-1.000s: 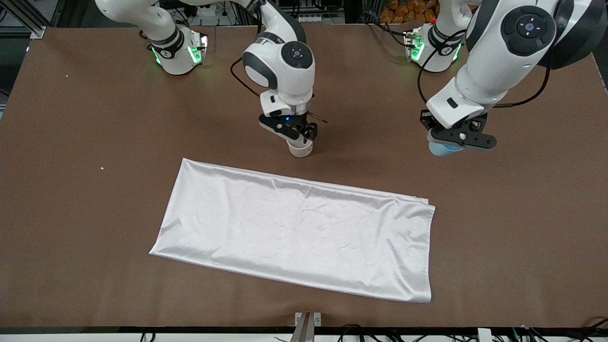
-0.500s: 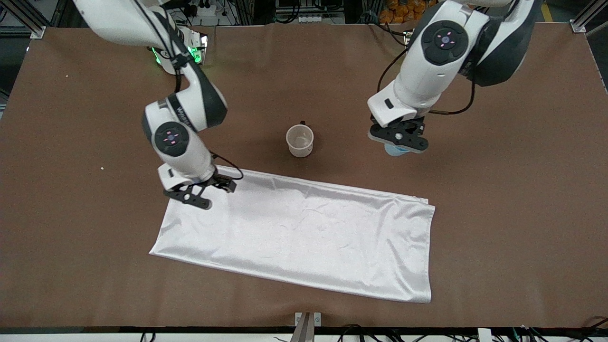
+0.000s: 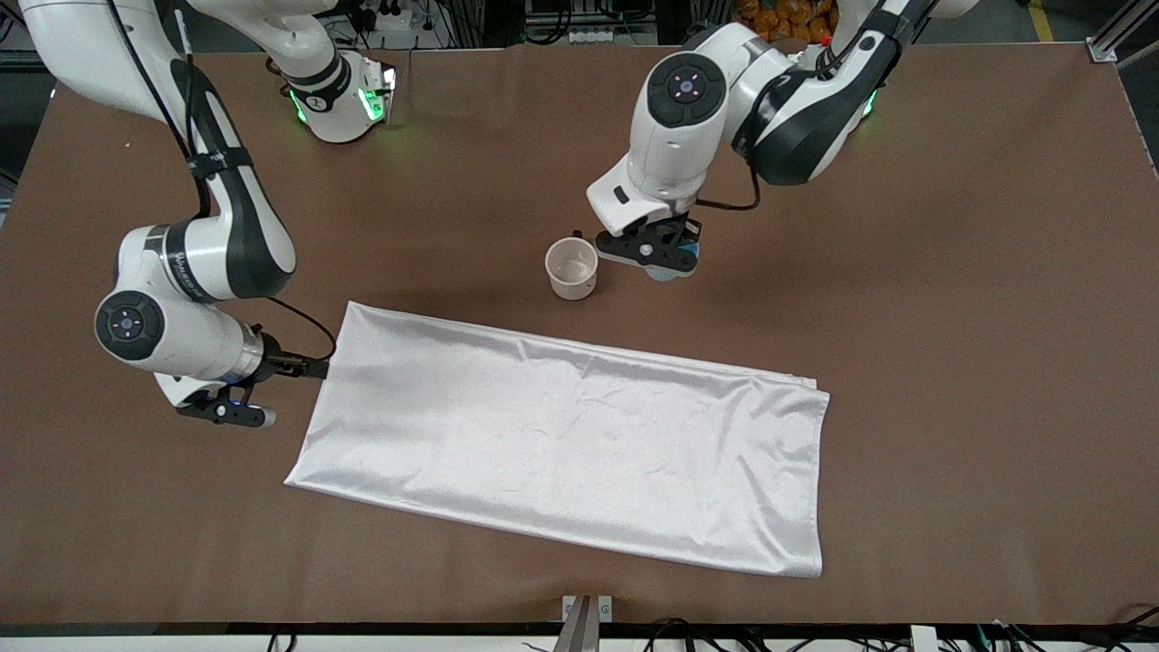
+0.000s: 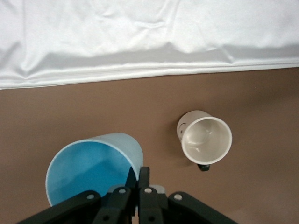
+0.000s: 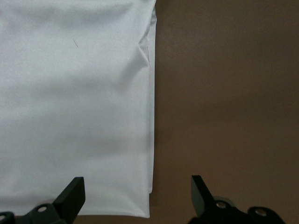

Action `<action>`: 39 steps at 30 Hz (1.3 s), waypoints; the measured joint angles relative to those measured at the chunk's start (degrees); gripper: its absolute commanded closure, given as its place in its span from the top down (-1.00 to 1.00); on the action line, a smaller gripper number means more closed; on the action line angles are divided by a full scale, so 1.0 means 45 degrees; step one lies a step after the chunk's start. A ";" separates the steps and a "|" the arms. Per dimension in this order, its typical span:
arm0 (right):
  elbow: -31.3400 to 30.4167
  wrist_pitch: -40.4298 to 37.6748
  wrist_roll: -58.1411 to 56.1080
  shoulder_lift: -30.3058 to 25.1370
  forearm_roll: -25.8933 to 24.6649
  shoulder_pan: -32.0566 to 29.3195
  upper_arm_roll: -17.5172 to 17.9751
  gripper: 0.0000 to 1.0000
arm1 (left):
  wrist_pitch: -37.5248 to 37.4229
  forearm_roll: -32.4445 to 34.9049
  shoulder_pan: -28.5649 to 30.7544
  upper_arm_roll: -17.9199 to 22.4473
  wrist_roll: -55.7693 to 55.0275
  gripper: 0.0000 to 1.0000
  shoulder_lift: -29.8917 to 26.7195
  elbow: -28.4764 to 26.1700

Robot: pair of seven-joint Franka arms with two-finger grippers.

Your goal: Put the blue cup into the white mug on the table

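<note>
My left gripper goes on carrying the blue cup, which hangs with its opening up [image 4: 88, 169], until the cup's base sits inside the white mug [image 3: 571, 262], which stands empty.
The white mug [image 3: 571, 268] stands upright on the brown table [image 3: 951, 272], its black handle pointing toward the robots' bases. My left gripper [image 3: 659, 258] hangs just beside it, toward the left arm's end, shut on the rim of the blue cup [image 3: 670, 271]. In the left wrist view the fingers [image 4: 138, 173] pinch the blue cup's [image 4: 91, 170] wall, and the mug [image 4: 206, 139] shows empty next to it. My right gripper [image 3: 226, 412] is open and empty, over the table by the cloth's edge at the right arm's end.
A large white satin cloth [image 3: 561, 444] lies flat on the table, nearer to the front camera than the mug. Its edge [image 5: 150, 116] runs between the right gripper's spread fingers [image 5: 72, 193]. Small crumbs [image 3: 194, 321] lie toward the right arm's end.
The left arm has carried the blue cup sideways to right beside the mug. The right arm has drawn away from the mug to the cloth's edge, its gripper open.
</note>
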 measured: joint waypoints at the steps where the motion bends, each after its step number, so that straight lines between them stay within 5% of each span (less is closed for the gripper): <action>1: 0.0026 -0.0215 -0.0018 -0.0114 0.0000 -0.0001 0.0007 1.00 | 0.0048 0.0098 -0.0187 -0.0005 -0.0293 -1.00 0.0188 0.0126; 19: 0.0152 -0.2934 -0.1241 -0.3496 0.0416 -0.0943 0.0021 1.00 | 0.0762 0.1882 -0.2686 -0.0008 -0.4558 -1.00 0.3045 0.1816; 39: 0.0143 -0.3462 -0.1359 -0.4675 0.0423 -0.0942 0.0134 1.00 | 0.1957 0.2024 -0.3036 0.0011 -0.5168 -1.00 0.4110 0.1978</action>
